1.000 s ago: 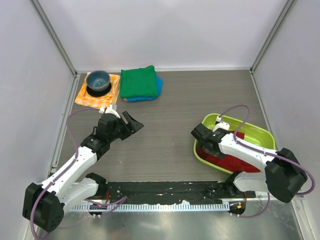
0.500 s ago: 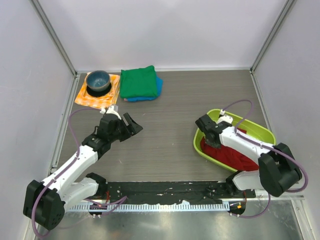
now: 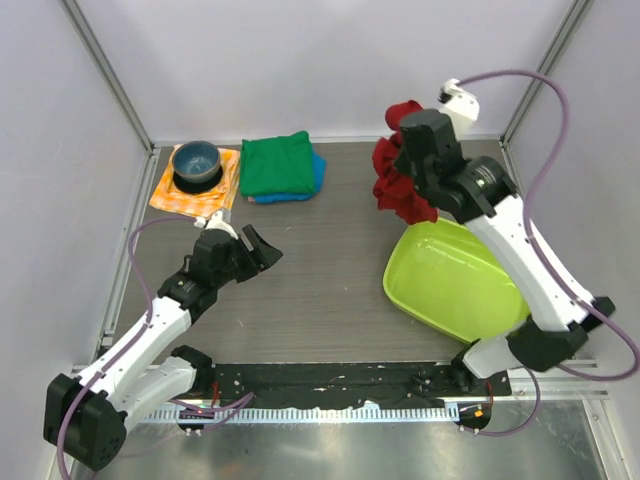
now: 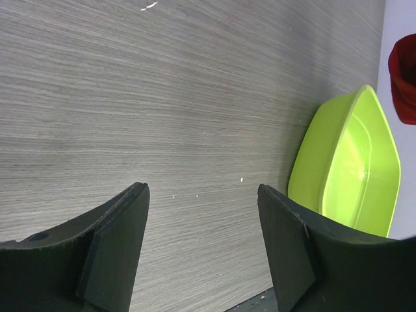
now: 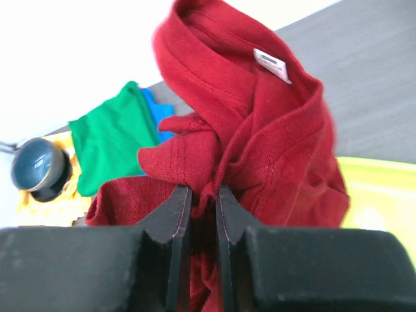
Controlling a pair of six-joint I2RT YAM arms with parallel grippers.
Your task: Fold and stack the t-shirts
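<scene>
The dark red t-shirt point(image 3: 398, 184) is hanging clear of the lime basin, so my right gripper should keep going toward the open middle of the table point(image 3: 315, 285) and let go there.
The dark red t-shirt point(image 3: 398, 178) hangs bunched in the air above the far side of the lime basin point(image 3: 455, 283), with my right gripper point(image 5: 203, 192) shut on a fold of it; its white neck label shows in the right wrist view. A folded green t-shirt point(image 3: 276, 164) lies at the back of the table on top of a folded blue t-shirt point(image 3: 316, 172), whose edge peeks out on the right. Hovering open over bare table left of centre, my left gripper point(image 3: 258, 250) holds nothing, as the left wrist view point(image 4: 203, 227) shows.
A dark blue bowl point(image 3: 196, 162) sits on an orange-and-white checked cloth point(image 3: 190, 194) at the back left, beside the folded pile. The lime basin point(image 4: 344, 169) holds nothing. White walls close in the table on three sides.
My right gripper shut on the dark red t-shirt inside the basin and lifted it up and toward the back, out of the basin. The left arm barely moved.
</scene>
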